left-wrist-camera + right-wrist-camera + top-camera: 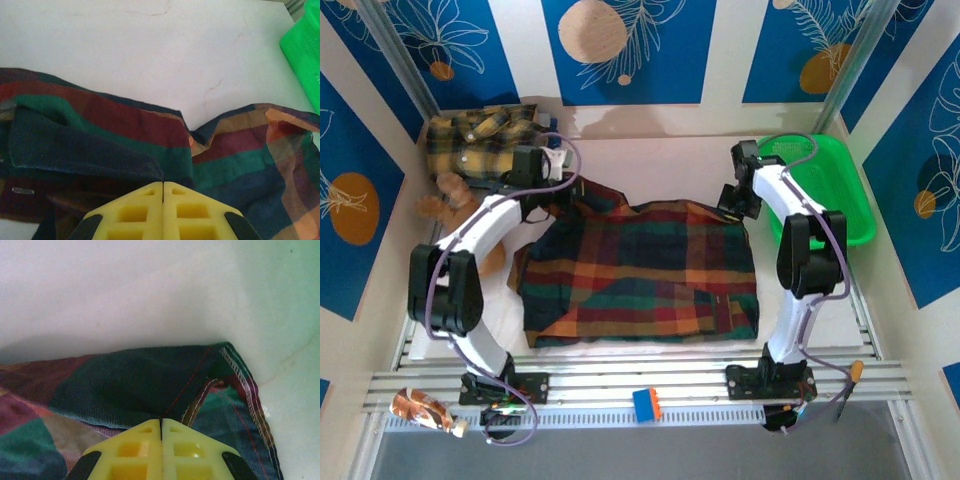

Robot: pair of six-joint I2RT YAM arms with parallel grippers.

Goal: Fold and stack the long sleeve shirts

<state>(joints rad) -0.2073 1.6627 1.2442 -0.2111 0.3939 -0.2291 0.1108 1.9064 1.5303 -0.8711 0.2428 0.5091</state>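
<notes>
The robot's two grippers have hold of the green plaid shirt's far edge [665,206] at opposite ends, so the left gripper should go on folding it over the shirt's body [582,262] until it is lying flat.
The dark green, navy, red and orange plaid long sleeve shirt [640,275] lies spread across the middle of the table. My left gripper [560,200] is at its far left corner, shut on a raised fold of the cloth [100,150], with the yellow fingertips [150,192] pressed together. My right gripper [733,205] is at the far right corner, shut on the stitched hem [150,385], and its fingers [172,432] are also closed tight. The yellow and black plaid shirt [480,140] lies neatly folded in the back left corner.
A brown teddy bear [448,195] sits by the left arm, just in front of the yellow shirt. A green plastic basket [835,190] [305,55] stands at the back right, close behind the right arm. A small blue and orange block [647,404] rests on the front rail.
</notes>
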